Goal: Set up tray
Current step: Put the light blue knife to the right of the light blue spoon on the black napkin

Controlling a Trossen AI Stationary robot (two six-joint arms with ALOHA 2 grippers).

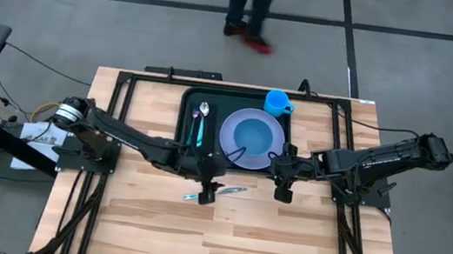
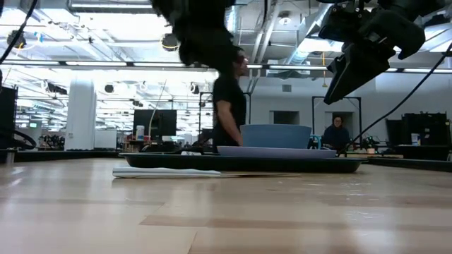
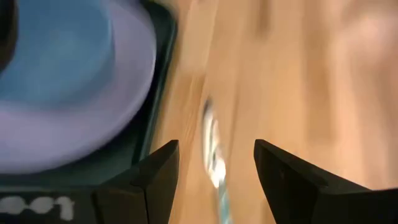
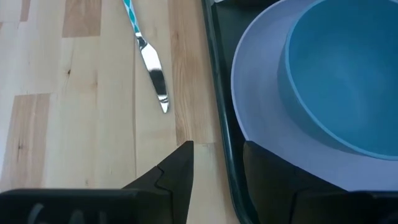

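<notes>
I should lower my left gripper next and close it across the teal handle (image 1: pixel 190 197), because the knife's blade (image 1: pixel 235 190) points along the gap between the gripper's open fingers.
The dark green tray (image 1: pixel 184 130) lies at the table's far middle. On it a lavender plate (image 1: pixel 230 136) carries a blue bowl (image 1: pixel 253 136); a spoon (image 1: pixel 203 109) and a teal-handled utensil (image 1: pixel 194 129) lie in its left part. A teal-handled knife (image 1: pixel 231 191) lies flat on the table just in front of the tray. My left gripper (image 1: pixel 207 193) hangs open above the knife (image 3: pixel 214 155), clear of it. My right gripper (image 1: pixel 284 190) stands open above the tray's near rim (image 4: pixel 214 74), high over it in the low view (image 2: pixel 353 70).
A blue cup (image 1: pixel 277 103) stands at the tray's far right corner. The near half of the wooden table (image 1: pixel 220 240) is bare wood. A person (image 1: pixel 249 7) stands on the floor beyond the far edge.
</notes>
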